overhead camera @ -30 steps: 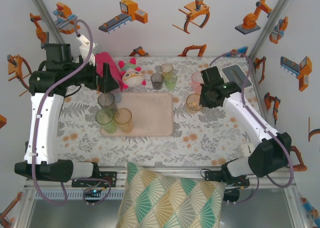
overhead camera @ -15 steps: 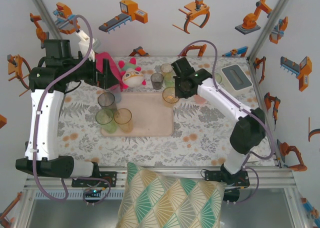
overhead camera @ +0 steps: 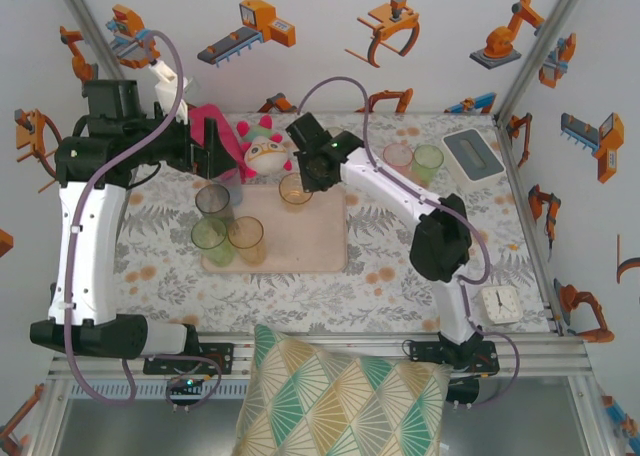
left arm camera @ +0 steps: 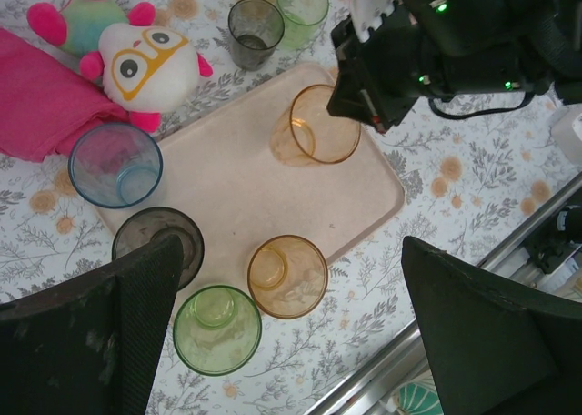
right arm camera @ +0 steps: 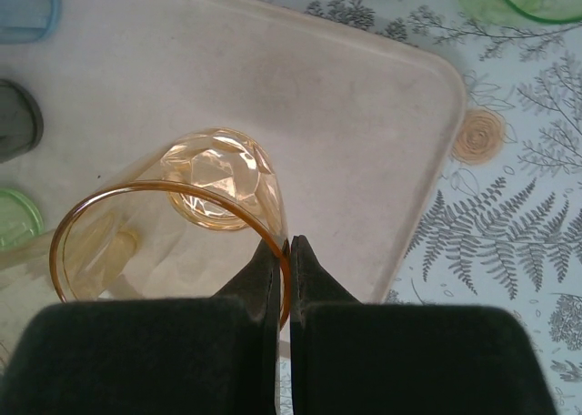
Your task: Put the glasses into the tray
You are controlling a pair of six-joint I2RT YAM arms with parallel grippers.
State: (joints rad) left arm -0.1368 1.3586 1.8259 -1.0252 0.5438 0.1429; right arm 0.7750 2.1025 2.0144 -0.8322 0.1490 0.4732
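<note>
My right gripper holds the amber glass [overhead camera: 295, 192] upright, and the tray is open beside the blue glass [overhead camera: 256, 203]. I should keep carrying it there and release it once it stands.
The beige-pink tray [overhead camera: 315, 241] lies mid-table. My right gripper [overhead camera: 303, 183] is shut on the rim of an amber glass [overhead camera: 294, 190], which hangs over the tray's far part. In the right wrist view the fingertips [right arm camera: 289, 247] pinch that glass's wall [right arm camera: 182, 215] above the tray [right arm camera: 346, 115]. My left gripper [overhead camera: 215, 163] hovers open over the tray's left end, its fingers [left arm camera: 91, 333] wide apart. Below it stand a blue glass [left arm camera: 115, 165], a grey glass [left arm camera: 156, 247], a green glass [left arm camera: 216, 328] and an amber glass [left arm camera: 287, 276]. The tray's middle [left arm camera: 227, 178] is bare.
Beyond the tray stand a grey glass [left arm camera: 255, 28] and a green glass [left arm camera: 303, 1]; a pink glass [overhead camera: 398, 157] and another green one [overhead camera: 428, 159] stand far right. A plush toy [overhead camera: 265, 151], pink towel [overhead camera: 205, 126], grey-white box [overhead camera: 472, 151], clock [overhead camera: 497, 299] and cushion [overhead camera: 340, 396] are around.
My right arm has swung left, carrying the amber glass from the table right of the tray to above the tray's far part. The left arm has barely moved.
</note>
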